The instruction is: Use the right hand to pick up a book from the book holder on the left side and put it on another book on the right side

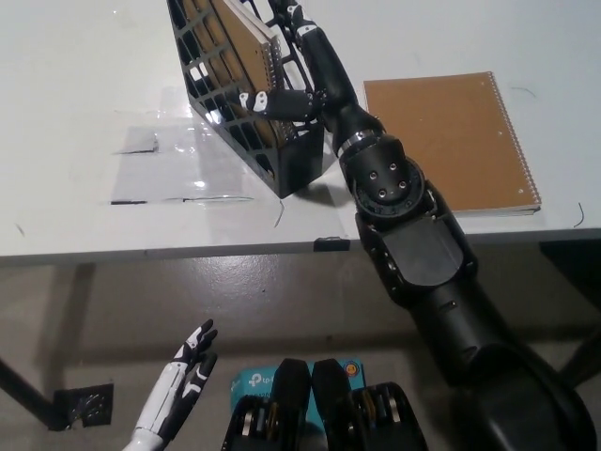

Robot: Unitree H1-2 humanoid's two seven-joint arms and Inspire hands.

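My gripper will make the brown notebook in the holder bend when it carries the notebook across. The notebook's thin cover and pages are bound along the spiral edge.
A black mesh book holder stands on the white table at upper middle, with a brown spiral notebook upright inside it. My black right hand reaches into the holder's open side, its fingers spread around the notebook's spiral edge without a clear grip. A second brown spiral notebook lies flat on the table to the right. My white left hand hangs open at lower left, below the table.
Clear tape patches lie on the table left of the holder. The table's front edge runs across mid-picture, with grey floor below. A blue-and-white box sits on the floor.
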